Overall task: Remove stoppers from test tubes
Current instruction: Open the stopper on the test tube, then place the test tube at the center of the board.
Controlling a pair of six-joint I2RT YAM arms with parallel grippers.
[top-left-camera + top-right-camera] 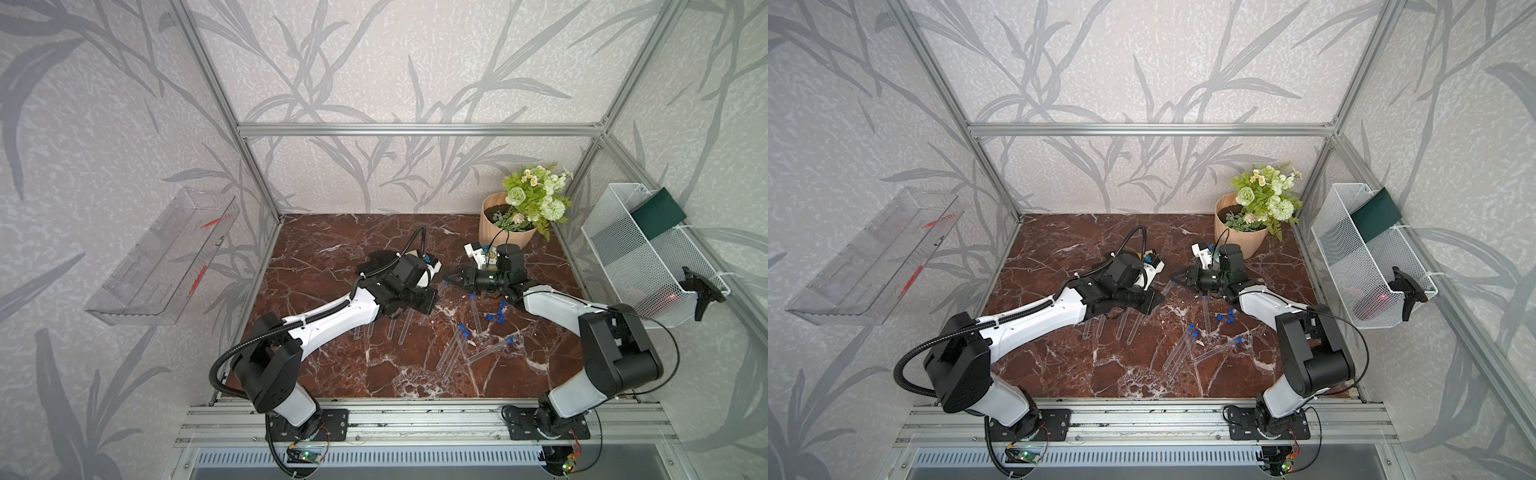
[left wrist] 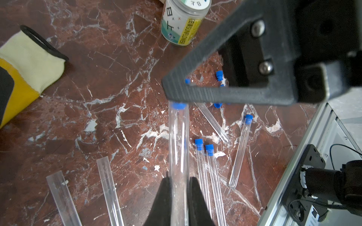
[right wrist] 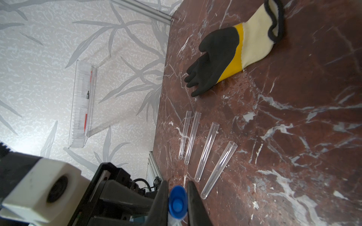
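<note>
The robot's right gripper holds the blue stopper (image 2: 178, 105) in line with the tube, so the left gripper should go on pulling and then let go of the tube beside the open tubes (image 2: 109, 188).
My left gripper (image 2: 179, 187) is shut on a clear test tube (image 2: 179, 146), held well above the marble table (image 1: 353, 365). This tube's blue stopper (image 3: 177, 201) sits between the jaws of my right gripper (image 3: 177, 195), which is shut on it. In both top views the two grippers meet tip to tip at mid-table, left gripper (image 1: 430, 296) facing right gripper (image 1: 449, 279). Several open tubes (image 3: 207, 152) lie side by side on the table. Four stoppered tubes (image 2: 201, 162) lie near loose stoppers (image 1: 496, 313).
A black and yellow glove (image 3: 221, 58) lies behind the left arm. A labelled jar (image 2: 182, 21) stands near the right arm. A flower pot (image 1: 505, 228) stands at the back right. A white mesh basket (image 1: 648, 257) and a clear tray (image 1: 162, 262) hang on the side walls.
</note>
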